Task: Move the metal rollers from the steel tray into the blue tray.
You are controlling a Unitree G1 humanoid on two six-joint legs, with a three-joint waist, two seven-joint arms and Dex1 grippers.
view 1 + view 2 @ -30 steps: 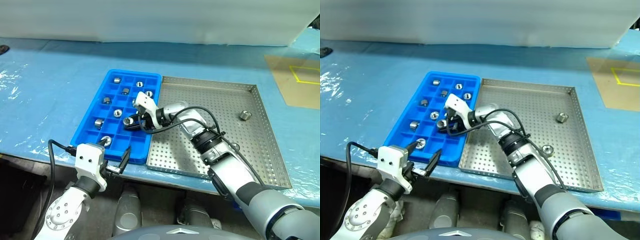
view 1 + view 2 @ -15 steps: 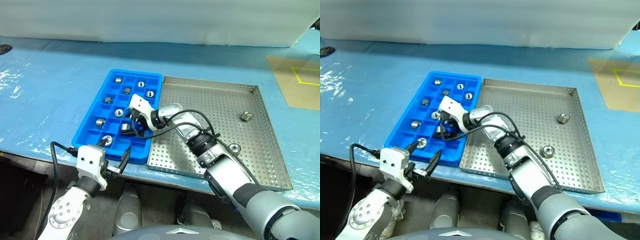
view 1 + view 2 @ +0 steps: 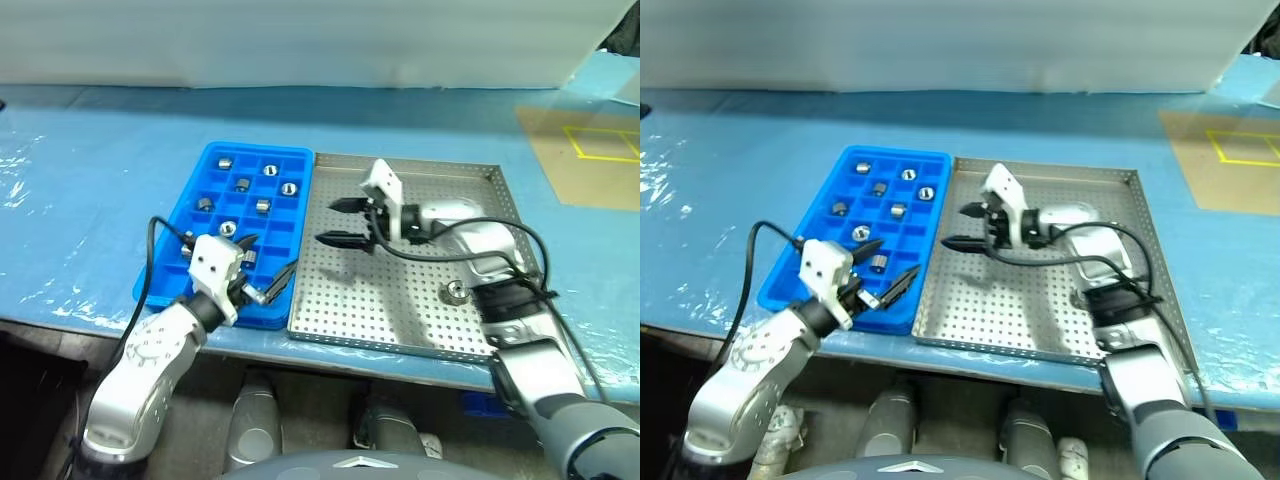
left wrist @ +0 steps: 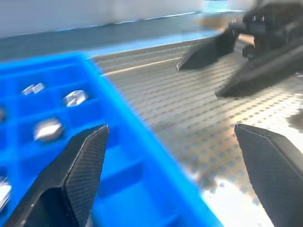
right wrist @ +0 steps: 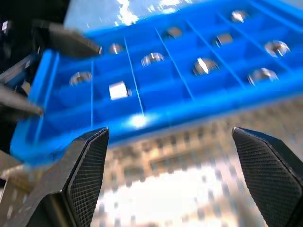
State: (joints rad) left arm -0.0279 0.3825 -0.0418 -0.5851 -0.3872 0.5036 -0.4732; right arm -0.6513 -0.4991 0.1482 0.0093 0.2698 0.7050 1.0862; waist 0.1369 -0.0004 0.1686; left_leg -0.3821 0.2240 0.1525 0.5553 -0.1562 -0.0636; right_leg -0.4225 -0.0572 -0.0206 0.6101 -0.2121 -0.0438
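Observation:
The metal roller (image 3: pixel 455 292) is clear of the steel tray's sides, so my right gripper keeps going toward it with fingers open wide, then closes around the roller's side (image 3: pixel 453 299).
The blue tray (image 3: pixel 200 255) lies left of the steel tray (image 3: pixel 400 320), edges touching. Several metal rollers (image 3: pixel 263 206) sit in the blue tray's compartments, and they also show in the right wrist view (image 5: pixel 118 90). One roller (image 3: pixel 457 291) lies on the steel tray's perforated floor, beside my right forearm. My right gripper (image 3: pixel 338 222) hovers over the steel tray's left part, pointing at the blue tray, open and empty. My left gripper (image 3: pixel 268 262) is over the blue tray's front right corner, open with nothing between its fingers (image 4: pixel 78 170).
Both trays rest on a table covered in blue plastic sheet (image 3: pixel 90 180). A brown board with a yellow taped outline (image 3: pixel 590 150) lies at the far right. The table's front edge runs just below the trays.
My right gripper opened, left its roller in the blue tray and swung right over the steel tray. My left gripper rose over the blue tray's front corner. The camera also shifted.

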